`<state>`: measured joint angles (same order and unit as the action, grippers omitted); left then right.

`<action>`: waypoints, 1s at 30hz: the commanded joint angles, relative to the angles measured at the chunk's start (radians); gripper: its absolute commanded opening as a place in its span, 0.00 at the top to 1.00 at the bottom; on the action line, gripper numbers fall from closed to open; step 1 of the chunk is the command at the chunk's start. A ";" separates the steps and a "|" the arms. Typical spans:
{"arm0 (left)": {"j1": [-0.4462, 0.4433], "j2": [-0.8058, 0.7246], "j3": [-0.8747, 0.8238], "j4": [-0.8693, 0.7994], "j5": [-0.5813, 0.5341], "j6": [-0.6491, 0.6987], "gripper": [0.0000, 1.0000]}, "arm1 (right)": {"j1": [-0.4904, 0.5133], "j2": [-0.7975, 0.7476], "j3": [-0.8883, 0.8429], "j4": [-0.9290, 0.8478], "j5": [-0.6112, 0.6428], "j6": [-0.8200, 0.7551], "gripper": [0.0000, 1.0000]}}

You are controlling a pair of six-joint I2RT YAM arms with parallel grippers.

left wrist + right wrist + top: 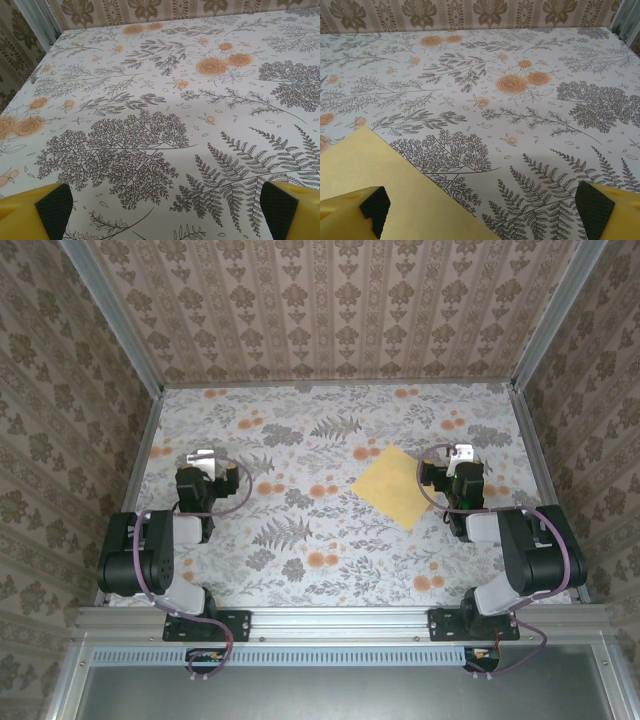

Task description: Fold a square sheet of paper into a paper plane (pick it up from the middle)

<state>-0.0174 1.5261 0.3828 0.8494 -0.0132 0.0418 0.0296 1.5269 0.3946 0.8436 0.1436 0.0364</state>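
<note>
Next, my right gripper turns the sheet square [387,475] and moves it nearer before folding, because the sheet is turned like a diamond [358,487] and is far away from my left gripper.
The square sheet of paper [394,487] lies flat and unfolded on the flowered table, turned like a diamond, right of centre. My right gripper [458,456] hovers just to its right, open, with nothing between the fingers. In the right wrist view the pale-yellow sheet [395,192] fills the lower left, under the left fingertip [374,209], and the right gripper [485,220] stands wide. My left gripper [203,460] is open over bare tablecloth at the left, far from the sheet; its view has the gripper [165,212] open above printed ferns. No paper plane is formed; the sheet is flat.
The table [300,430] is covered with a fern-and-orange-flower print. Metal rails [140,450] and patterned walls close it in on the left, right and back. Both arm bases [195,620] sit on the near rail.
</note>
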 commanded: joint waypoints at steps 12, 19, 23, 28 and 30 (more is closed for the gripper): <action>-0.020 -0.317 0.171 -0.530 -0.118 -0.154 0.00 | 0.037 -0.368 0.332 -0.824 0.073 0.264 0.00; -0.030 -0.459 0.369 -0.974 -0.127 -0.382 0.00 | 0.072 -0.317 0.462 -1.061 -0.044 0.465 0.00; -0.032 -0.468 0.442 -1.085 0.012 -0.350 0.00 | 0.111 -0.229 0.511 -1.124 -0.125 0.564 0.00; -0.033 -0.465 0.428 -1.040 0.114 -0.361 0.00 | 0.192 -0.082 0.553 -1.116 -0.159 0.679 0.00; -0.033 -0.460 0.434 -1.057 0.103 -0.365 0.00 | 0.231 -0.005 0.592 -1.137 -0.155 0.701 0.01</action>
<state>-0.0456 1.0668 0.8074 -0.1532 0.0399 -0.2966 0.2188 1.4452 0.9241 -0.2333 0.0246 0.6449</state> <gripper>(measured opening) 0.996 0.996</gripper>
